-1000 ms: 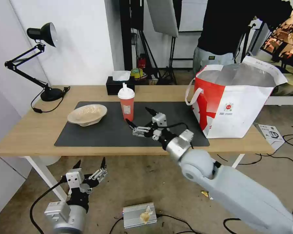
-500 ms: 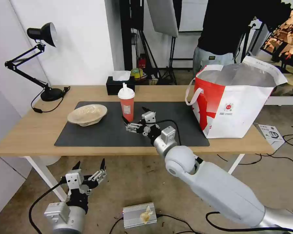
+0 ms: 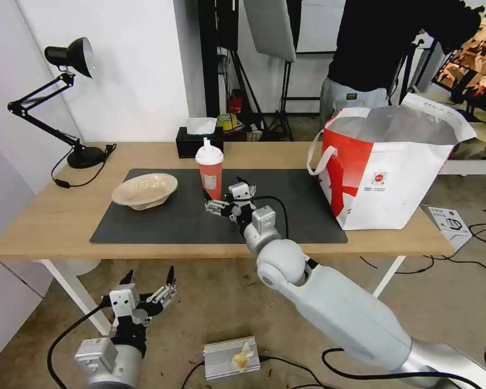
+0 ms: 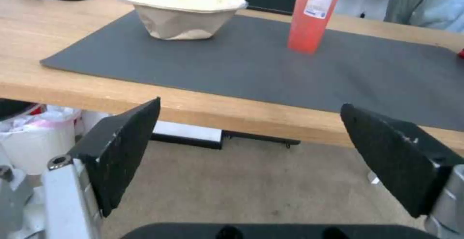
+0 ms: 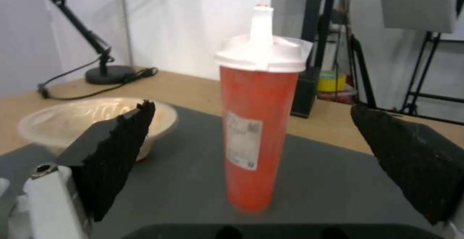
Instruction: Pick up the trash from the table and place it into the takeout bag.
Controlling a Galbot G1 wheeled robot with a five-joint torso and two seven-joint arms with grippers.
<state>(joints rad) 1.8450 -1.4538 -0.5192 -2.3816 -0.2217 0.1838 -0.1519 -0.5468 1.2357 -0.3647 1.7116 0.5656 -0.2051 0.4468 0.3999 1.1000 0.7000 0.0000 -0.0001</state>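
My gripper is about to squeeze the red drink cup below its white lid (image 3: pixel 209 154), and the lid will tilt partly off the cup because the thin plastic sides will give way and bend the rim out of shape.
The red drink cup (image 3: pixel 210 172) with white lid and straw stands upright on the dark grey mat (image 3: pixel 162 221) of the table (image 3: pixel 43 221). My right gripper (image 3: pixel 223 193) is open just right of the cup; in the right wrist view the cup (image 5: pixel 259 123) stands between and beyond its spread fingers (image 5: pixel 116 148), apart from them. A beige pulp bowl (image 3: pixel 144 189) rests at the mat's left. The takeout bag (image 3: pixel 383 178) stands open at the table's right end. My left gripper (image 3: pixel 149 274) hangs open below the table's front edge, facing the bowl (image 4: pixel 181 14) and cup (image 4: pixel 314 14).
A black desk lamp (image 3: pixel 70 92) occupies the far left corner and a black tissue box (image 3: pixel 198 141) sits behind the cup. On the floor lie a metal box (image 3: pixel 231 356) and cables. A person stands behind the bag.
My right gripper has moved left and farther over the mat, closing in on the red cup, still open. The left arm, cup, bowl and bag have not moved.
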